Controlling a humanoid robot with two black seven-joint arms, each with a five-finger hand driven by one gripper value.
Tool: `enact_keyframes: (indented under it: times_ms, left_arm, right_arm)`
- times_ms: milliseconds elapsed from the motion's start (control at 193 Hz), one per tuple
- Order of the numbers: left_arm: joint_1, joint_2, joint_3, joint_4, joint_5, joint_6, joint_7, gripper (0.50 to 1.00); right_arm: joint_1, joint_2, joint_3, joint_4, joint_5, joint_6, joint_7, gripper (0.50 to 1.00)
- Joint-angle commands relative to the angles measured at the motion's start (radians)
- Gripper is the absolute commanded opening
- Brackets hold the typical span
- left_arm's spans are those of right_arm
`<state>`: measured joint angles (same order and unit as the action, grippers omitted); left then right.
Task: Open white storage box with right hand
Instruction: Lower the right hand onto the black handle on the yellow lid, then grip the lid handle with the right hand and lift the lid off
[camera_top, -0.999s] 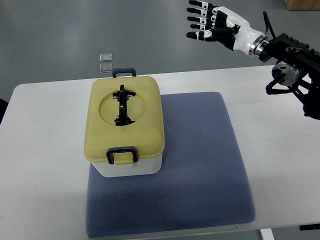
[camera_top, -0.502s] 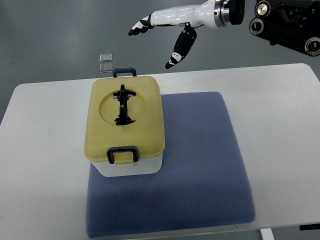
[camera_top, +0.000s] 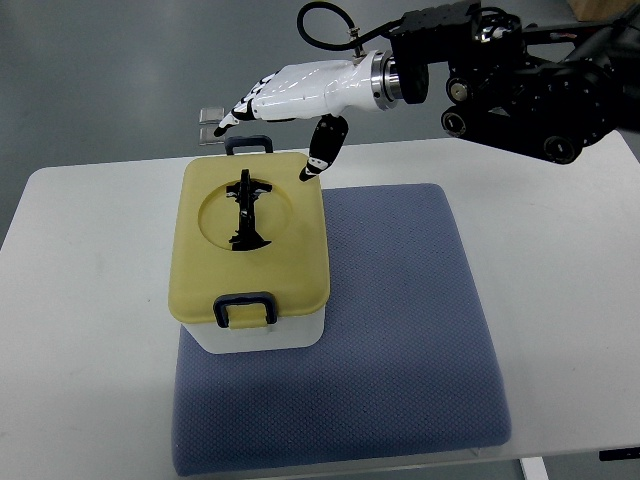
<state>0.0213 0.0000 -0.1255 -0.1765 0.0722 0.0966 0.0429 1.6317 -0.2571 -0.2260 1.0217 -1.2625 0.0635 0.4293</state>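
Note:
Dark clasps (camera_top: 245, 303) are sticking out unhooked at the near and far sides. The yellow lid (camera_top: 205, 265) will lift clear off when I raise the black handle.
The white storage box (camera_top: 262, 338) stands on the left part of a blue mat (camera_top: 400, 330), closed with a yellow lid (camera_top: 295, 250). A black folding handle (camera_top: 245, 210) lies in the lid's round recess. Dark clasps show at the near side (camera_top: 245, 308) and the far side (camera_top: 249, 145). My right hand (camera_top: 275, 135) hovers over the box's far edge, palm down, open with fingers stretched left and the thumb (camera_top: 320, 150) pointing down at the lid's far right corner. It holds nothing. The left arm is out of view.
The white table (camera_top: 90, 330) carries the mat and box. Two small clear squares (camera_top: 212, 124) lie on the floor beyond the table's far edge. The black right forearm (camera_top: 520, 75) spans the upper right.
The right hand has swung in from the upper right, moving left and down, and now hangs just above the lid's far edge. The box has not moved.

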Motion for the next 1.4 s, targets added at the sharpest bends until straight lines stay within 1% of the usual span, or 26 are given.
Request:
enact_keyframes:
  times_ms: [0,393,486,569,605,667,704,786,833,880,916,957,1009,1014,1019,1024,1030,1035,1050,1055,1112,1128,1169,1221,1397]
  left_arm:
    - [0.000,0.000,0.000,0.002,0.000,0.000,0.000,1.000]
    - [0.000,0.000,0.000,0.000,0.000,0.000,0.000,1.000]
    - [0.000,0.000,0.000,0.002,0.000,0.000,0.000,1.000]
    - [0.000,0.000,0.000,0.002,0.000,0.000,0.000,1.000]
    - [0.000,0.000,0.000,0.002,0.000,0.000,0.000,1.000]
    - [0.000,0.000,0.000,0.002,0.000,0.000,0.000,1.000]
    - [0.000,0.000,0.000,0.002,0.000,0.000,0.000,1.000]
    - [0.000,0.000,0.000,0.000,0.000,0.000,0.000,1.000]
    - [0.000,0.000,0.000,0.000,0.000,0.000,0.000,1.000]
    - [0.000,0.000,0.000,0.002,0.000,0.000,0.000,1.000]
    - [0.000,0.000,0.000,0.002,0.000,0.000,0.000,1.000]
    - [0.000,0.000,0.000,0.002,0.000,0.000,0.000,1.000]
    - [0.000,0.000,0.000,0.002,0.000,0.000,0.000,1.000]
    - [0.000,0.000,0.000,0.002,0.000,0.000,0.000,1.000]
    - [0.000,0.000,0.000,0.002,0.000,0.000,0.000,1.000]
    - [0.000,0.000,0.000,0.002,0.000,0.000,0.000,1.000]
    - [0.000,0.000,0.000,0.002,0.000,0.000,0.000,1.000]
    - [0.000,0.000,0.000,0.002,0.000,0.000,0.000,1.000]
    - [0.000,0.000,0.000,0.002,0.000,0.000,0.000,1.000]
    - [0.000,0.000,0.000,0.002,0.000,0.000,0.000,1.000]
    - [0.000,0.000,0.000,0.000,0.000,0.000,0.000,1.000]
    - [0.000,0.000,0.000,0.000,0.000,0.000,0.000,1.000]
    - [0.000,0.000,0.000,0.000,0.000,0.000,0.000,1.000]
    - [0.000,0.000,0.000,0.000,0.000,0.000,0.000,1.000]
    - [0.000,0.000,0.000,0.000,0.000,0.000,0.000,1.000]
  right_arm:
    - [-0.019,0.016,-0.021,0.000,-0.006,-0.033,0.000,0.926]
    - [-0.059,0.048,-0.021,-0.002,-0.003,-0.108,0.002,0.901]
    - [-0.070,0.055,-0.019,-0.002,-0.002,-0.123,0.005,0.870]
    - [-0.076,0.058,-0.018,-0.002,0.003,-0.128,0.006,0.858]
    - [-0.078,0.059,-0.016,-0.002,0.003,-0.129,0.006,0.834]
    - [-0.085,0.061,-0.016,-0.002,0.003,-0.133,0.008,0.827]
    - [-0.090,0.068,-0.015,-0.003,0.002,-0.143,0.008,0.811]
    - [-0.092,0.076,-0.015,-0.005,0.003,-0.162,0.008,0.791]
    - [-0.093,0.078,-0.015,-0.006,0.005,-0.163,0.008,0.762]
    - [-0.092,0.078,-0.015,-0.006,0.005,-0.163,0.008,0.752]
    - [-0.092,0.079,-0.015,-0.006,0.006,-0.163,0.008,0.725]
    - [-0.093,0.079,-0.015,-0.006,0.006,-0.165,0.008,0.713]
    - [-0.093,0.081,-0.012,-0.006,0.008,-0.166,0.008,0.672]
    - [-0.092,0.081,-0.012,-0.006,0.009,-0.166,0.008,0.660]
    - [-0.092,0.081,-0.012,-0.006,0.009,-0.166,0.008,0.660]
    - [-0.093,0.082,-0.012,-0.006,0.009,-0.166,0.008,0.646]
    - [-0.093,0.082,-0.012,-0.006,0.009,-0.166,0.008,0.646]
    - [-0.093,0.082,-0.012,-0.006,0.009,-0.166,0.008,0.629]
    - [-0.093,0.084,-0.012,-0.006,0.009,-0.166,0.008,0.617]
    - [-0.093,0.084,-0.012,-0.006,0.009,-0.166,0.008,0.605]
    - [-0.092,0.085,-0.012,-0.005,0.009,-0.166,0.008,0.562]
    - [-0.092,0.085,-0.012,-0.005,0.011,-0.166,0.009,0.539]
    - [-0.093,0.085,-0.010,-0.005,0.011,-0.166,0.009,0.507]
    - [-0.093,0.087,-0.009,-0.005,0.012,-0.168,0.011,0.500]
    - [-0.090,0.090,0.017,-0.002,0.026,-0.192,0.020,0.500]
